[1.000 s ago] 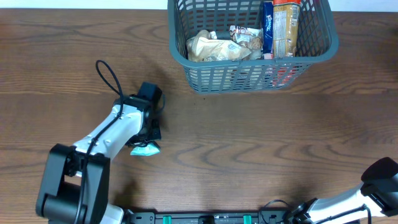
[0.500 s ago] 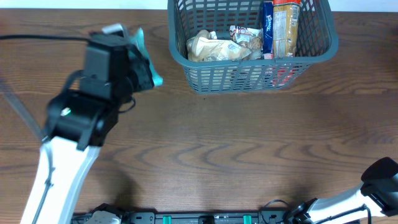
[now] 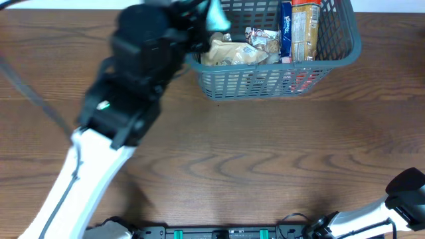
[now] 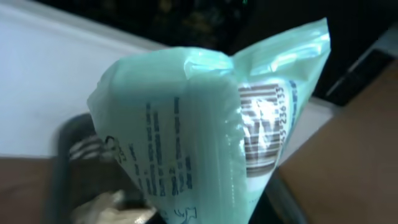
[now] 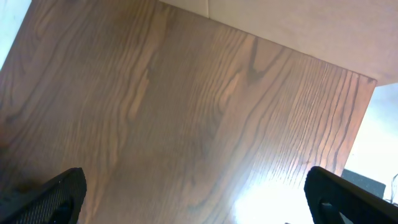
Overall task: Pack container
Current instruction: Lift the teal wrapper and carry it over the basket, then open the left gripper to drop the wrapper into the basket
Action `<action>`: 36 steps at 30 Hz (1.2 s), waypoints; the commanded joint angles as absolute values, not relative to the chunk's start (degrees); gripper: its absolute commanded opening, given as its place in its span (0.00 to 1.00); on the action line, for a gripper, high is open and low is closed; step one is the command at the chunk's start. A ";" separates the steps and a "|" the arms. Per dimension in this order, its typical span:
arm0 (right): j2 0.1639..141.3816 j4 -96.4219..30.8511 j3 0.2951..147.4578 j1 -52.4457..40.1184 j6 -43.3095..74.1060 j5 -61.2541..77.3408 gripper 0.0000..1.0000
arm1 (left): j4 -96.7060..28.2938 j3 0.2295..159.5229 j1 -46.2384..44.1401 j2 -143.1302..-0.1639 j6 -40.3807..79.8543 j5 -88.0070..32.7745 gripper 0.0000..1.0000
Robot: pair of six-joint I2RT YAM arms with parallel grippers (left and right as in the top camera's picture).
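Note:
The mint-green packet (image 3: pixel 217 16) is over the basket's open top. My left gripper should keep lowering it toward the beige bag (image 3: pixel 232 54) and let it go below the basket's rim.
The container (image 3: pixel 345 54), a dark grey-green slotted basket, stands at the back of the table and holds several snack packets. My left gripper (image 3: pixel 207 14) is shut on a mint-green packet (image 3: pixel 218 14) and holds it over the basket's left rim. In the left wrist view the mint-green packet (image 4: pixel 205 130) fills the frame, with a barcode on it, and the basket's rim (image 4: pixel 62 155) shows below; the fingers are hidden behind it. My right gripper (image 5: pixel 199 211) is open over bare table, its fingertips (image 5: pixel 46 196) at the frame's lower corners. Both arms show in the overhead view.
In the basket lie a crumpled beige bag (image 3: pixel 229 53), a blue packet (image 3: pixel 285 30) and an orange-brown packet (image 3: pixel 305 26) standing at the right. The right arm (image 3: pixel 398 199) rests at the front right corner. The table is dark wood.
My left arm lifted the mint-green packet from the table's left front, swung it back and right, and now holds it over the basket's left edge. The right arm has not moved.

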State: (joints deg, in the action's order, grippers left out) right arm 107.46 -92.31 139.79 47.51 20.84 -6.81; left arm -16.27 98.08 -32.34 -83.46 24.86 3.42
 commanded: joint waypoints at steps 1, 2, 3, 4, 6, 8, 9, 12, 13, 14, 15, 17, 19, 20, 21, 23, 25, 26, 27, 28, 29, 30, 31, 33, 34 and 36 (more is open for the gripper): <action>108.03 -92.38 139.63 48.03 20.97 -6.61 0.99 | -10.55 98.67 -35.31 -87.90 24.88 7.27 0.06; 108.03 -92.38 139.63 48.03 20.97 -6.61 0.99 | -8.75 98.67 -35.94 -89.14 24.91 7.79 0.06; 108.03 -92.38 139.63 48.03 20.97 -6.61 0.99 | -7.27 98.67 -36.49 -90.45 24.91 8.58 0.06; 108.03 -92.40 139.63 48.03 20.97 -6.61 0.99 | -6.28 98.67 -36.95 -91.88 24.93 9.80 0.06; 108.03 -92.40 139.63 48.03 20.97 -6.61 0.99 | -5.85 98.67 -37.47 -94.37 24.93 12.19 0.06; 108.03 -92.38 139.63 48.03 20.97 -6.61 0.99 | -6.42 98.67 -37.50 -96.90 24.93 14.11 0.06; 108.03 -92.38 139.63 48.03 20.97 -6.61 0.99 | -6.79 98.67 -37.47 -98.13 24.93 14.50 0.06; 108.03 -92.38 139.63 48.03 20.97 -6.61 0.99 | -7.68 98.67 -37.47 -101.27 24.91 14.92 0.06; 108.03 -92.40 139.63 48.03 20.97 -6.61 0.99 | -8.12 98.67 -37.47 -102.30 24.93 14.92 0.06; 108.03 -92.40 139.63 48.03 20.97 -6.61 0.99 | -8.88 98.67 -37.47 -103.09 24.93 14.92 0.06; 108.03 -92.38 139.63 48.03 20.97 -6.61 0.99 | -9.76 98.67 -37.47 -103.79 24.93 14.92 0.06; 108.03 -92.38 139.63 48.03 20.97 -6.61 0.99 | -12.01 98.65 -37.41 -104.73 24.91 14.96 0.06; 108.03 -92.38 139.63 48.03 20.97 -6.61 0.99 | -14.83 98.65 -37.30 -105.54 24.88 15.16 0.06; 108.03 -92.38 139.63 48.03 20.97 -6.61 0.99 | -16.12 98.65 -37.19 -105.82 24.88 15.14 0.06; 108.03 -92.38 139.63 48.03 20.97 -6.61 0.99 | -17.41 98.65 -37.12 -106.06 24.88 15.14 0.06; 108.03 -92.38 139.63 48.03 20.97 -6.61 0.99 | -19.64 98.65 -36.95 -106.34 24.91 15.11 0.06; 108.03 -92.40 139.63 48.03 20.97 -6.61 0.99 | -21.76 98.65 -36.95 -106.37 24.88 15.11 0.06; 108.03 -92.40 139.63 48.03 20.97 -6.61 0.99 | -22.37 98.65 -36.95 -106.37 24.88 15.11 0.06; 108.03 -92.40 139.63 48.03 20.97 -6.61 0.99 | -22.85 98.65 -36.95 -106.37 24.88 15.11 0.08; 108.03 -92.40 139.63 48.03 20.97 -6.61 0.99 | -23.16 98.65 -36.95 -106.37 24.86 15.11 0.13; 108.03 -92.38 139.63 48.03 20.97 -6.61 0.99 | -23.31 98.65 -36.95 -106.37 24.86 15.11 0.26; 108.03 -92.40 139.63 48.03 20.97 -6.61 0.99 | -23.31 98.65 -36.95 -106.37 24.84 15.11 0.31; 108.03 -92.40 139.63 48.03 20.97 -6.61 0.99 | -23.27 98.65 -36.95 -106.37 24.62 15.11 0.36; 108.03 -92.38 139.63 48.03 20.97 -6.61 0.99 | -23.24 98.65 -36.95 -106.37 24.23 15.11 0.45; 108.03 -92.38 139.63 48.03 20.97 -6.61 0.99 | -23.27 98.65 -36.95 -106.37 23.97 15.11 0.50; 108.03 -92.40 139.63 48.03 20.97 -6.61 0.99 | -23.24 98.65 -36.95 -106.37 23.14 15.11 0.56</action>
